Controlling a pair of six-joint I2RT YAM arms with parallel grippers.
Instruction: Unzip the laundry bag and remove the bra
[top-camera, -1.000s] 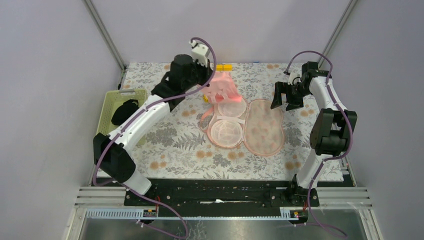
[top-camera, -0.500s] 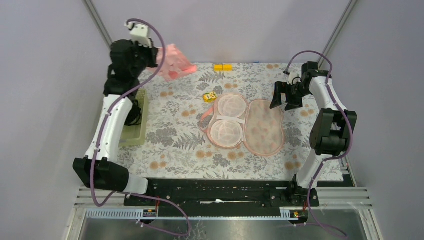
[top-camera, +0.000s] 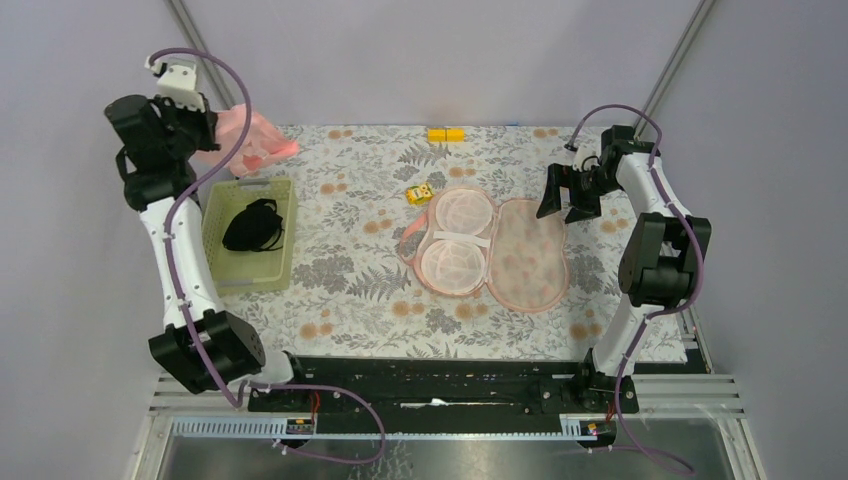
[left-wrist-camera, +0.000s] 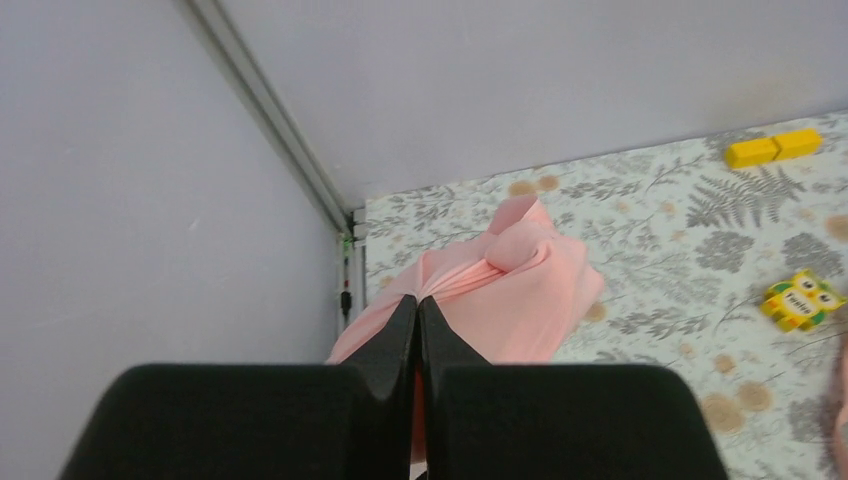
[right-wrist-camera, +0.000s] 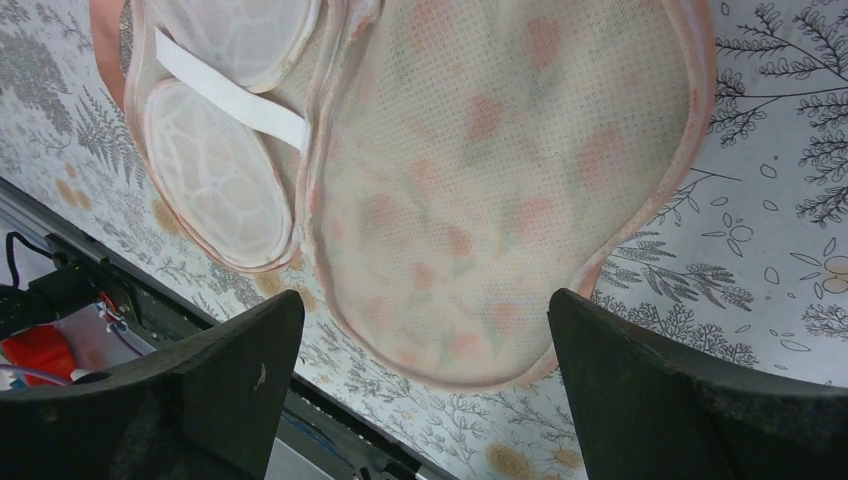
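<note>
The pale-pink cloth (top-camera: 256, 143) hangs clear above the far end of the basket, so the robot's left gripper keeps lowering it toward the basket's near end (top-camera: 246, 268) and lets go inside the basket's rim.
The laundry bag (top-camera: 495, 250) lies unzipped and spread open mid-table, its printed half on the right, its pale lining cups on the left; it also shows in the right wrist view (right-wrist-camera: 480, 180). My left gripper (top-camera: 212, 128) is raised high at the far left corner, shut on a pale-pink cloth (top-camera: 258, 145), which hangs from it above the far end of the basket. In the left wrist view the jaws (left-wrist-camera: 418, 300) pinch the cloth (left-wrist-camera: 510, 290). My right gripper (top-camera: 561, 203) is open and empty just right of the bag (right-wrist-camera: 420, 380).
A pale green basket (top-camera: 281, 260) with a black garment (top-camera: 252, 225) stands at the left. A small yellow owl toy (top-camera: 419, 194) and a yellow block (top-camera: 446, 134) lie at the back of the floral tablecloth.
My left arm has swung from above the open bag to the far left corner, carrying the cloth up and away. The right arm has not moved.
</note>
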